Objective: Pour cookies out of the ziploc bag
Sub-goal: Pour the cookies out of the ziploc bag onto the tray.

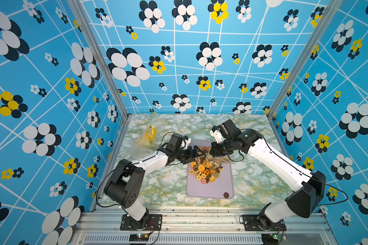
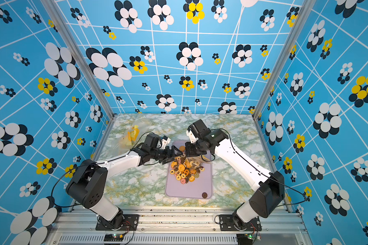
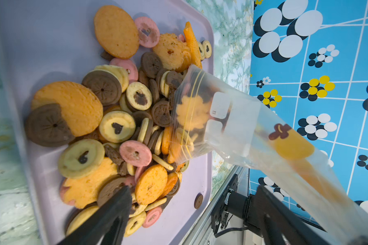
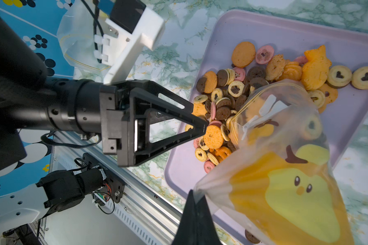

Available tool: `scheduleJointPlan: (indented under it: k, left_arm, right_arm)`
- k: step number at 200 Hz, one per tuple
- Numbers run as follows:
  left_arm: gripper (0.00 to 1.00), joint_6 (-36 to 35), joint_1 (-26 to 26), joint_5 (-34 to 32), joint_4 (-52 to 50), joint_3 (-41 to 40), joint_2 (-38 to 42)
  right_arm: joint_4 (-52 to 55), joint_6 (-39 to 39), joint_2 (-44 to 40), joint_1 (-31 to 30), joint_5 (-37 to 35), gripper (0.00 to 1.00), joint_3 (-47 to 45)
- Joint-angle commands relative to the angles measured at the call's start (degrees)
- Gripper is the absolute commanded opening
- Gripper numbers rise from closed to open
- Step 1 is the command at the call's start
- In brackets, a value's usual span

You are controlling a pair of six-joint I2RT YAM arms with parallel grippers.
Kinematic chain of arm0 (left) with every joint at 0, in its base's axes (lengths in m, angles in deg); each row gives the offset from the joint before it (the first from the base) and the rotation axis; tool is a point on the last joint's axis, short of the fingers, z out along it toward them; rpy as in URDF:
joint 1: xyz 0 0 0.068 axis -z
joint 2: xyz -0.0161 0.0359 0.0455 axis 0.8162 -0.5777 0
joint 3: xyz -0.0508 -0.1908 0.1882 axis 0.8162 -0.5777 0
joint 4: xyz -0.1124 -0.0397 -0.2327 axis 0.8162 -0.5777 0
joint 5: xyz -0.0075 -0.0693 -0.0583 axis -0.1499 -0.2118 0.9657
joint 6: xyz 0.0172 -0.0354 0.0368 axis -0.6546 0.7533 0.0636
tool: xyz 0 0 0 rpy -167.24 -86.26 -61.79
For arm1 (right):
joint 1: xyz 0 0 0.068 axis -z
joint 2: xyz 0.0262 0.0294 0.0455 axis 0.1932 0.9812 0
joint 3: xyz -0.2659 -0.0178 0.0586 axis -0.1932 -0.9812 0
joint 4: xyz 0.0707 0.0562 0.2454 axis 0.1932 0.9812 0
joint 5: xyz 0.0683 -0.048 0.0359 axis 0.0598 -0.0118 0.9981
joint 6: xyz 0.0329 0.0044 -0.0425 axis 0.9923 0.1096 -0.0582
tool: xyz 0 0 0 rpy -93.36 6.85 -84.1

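My left gripper should take hold of the ziploc bag next and tip out the rest, because some cookies inside (image 3: pixel 191 112) still sit deeper in the bag, away from its lowered opening (image 3: pixel 183 136).
A heap of cookies (image 1: pixel 202 169) (image 2: pixel 184 171) (image 3: pixel 115 116) (image 4: pixel 232 95) in orange, brown, pink and pale yellow lies on a lilac tray (image 1: pixel 210 188) (image 2: pixel 187 191) (image 3: pixel 51 42) (image 4: pixel 285 31). A clear ziploc bag (image 1: pixel 216 160) (image 2: pixel 194 162) (image 3: pixel 242 127) (image 4: pixel 285 169) with a yellow chick print hangs tilted, its mouth down on the heap and a few cookies inside. My right gripper (image 4: pixel 194 197) (image 1: pixel 210 151) is shut on the bag's upper corner. Beside the bag's mouth, my left gripper (image 3: pixel 192 188) (image 1: pixel 197 153) (image 2: pixel 174 153) is open and holds nothing.
Another clear bag with yellow print (image 1: pixel 149 135) (image 2: pixel 132 135) lies at the table's back left. A single brown cookie (image 1: pixel 226 195) (image 2: pixel 204 195) sits in the tray's near right corner. An aluminium rail (image 1: pixel 200 214) runs along the table's front edge.
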State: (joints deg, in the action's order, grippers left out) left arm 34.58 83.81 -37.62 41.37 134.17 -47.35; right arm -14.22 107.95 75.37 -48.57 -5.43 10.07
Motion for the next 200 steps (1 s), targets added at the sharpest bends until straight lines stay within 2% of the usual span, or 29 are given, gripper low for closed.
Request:
scheduleJointPlan:
  k: [1, 34, 68, 111, 148, 175, 200]
  left_arm:
    - [0.98, -0.5, 1.8, 1.8, 5.4, -1.1, 1.4]
    - [0.99, 0.9, 5.3, 0.7, 8.1, -0.5, 1.3]
    - [0.96, -2.1, 8.0, -1.6, 7.7, 0.3, 0.2]
    - [0.99, -16.8, 13.2, -13.7, 6.8, 0.2, 3.5]
    - [0.99, -31.7, 15.8, -22.4, 14.4, -2.8, 6.6]
    - [0.99, -38.4, 15.3, -21.0, 20.6, -3.6, 4.7]
    - [1.00, -39.4, 14.9, -20.0, 22.9, -2.2, 1.7]
  right_arm:
    - [1.6, -0.6, 0.1, 0.4, -2.6, 0.00, 0.8]
    - [0.5, 0.3, -1.0, 2.3, -2.0, 0.00, -0.4]
    - [-2.6, 3.0, -2.0, 5.1, 1.8, 0.00, -1.9]
    - [-2.3, 3.7, -1.4, 7.6, 6.5, 0.00, -1.2]
    - [-2.5, 3.9, -1.4, 8.8, 9.6, 0.00, -1.7]
    - [-2.5, 3.9, -1.5, 9.0, 11.6, 0.00, -1.9]
    - [-2.5, 4.1, -1.8, 9.2, 13.4, 0.00, -2.0]
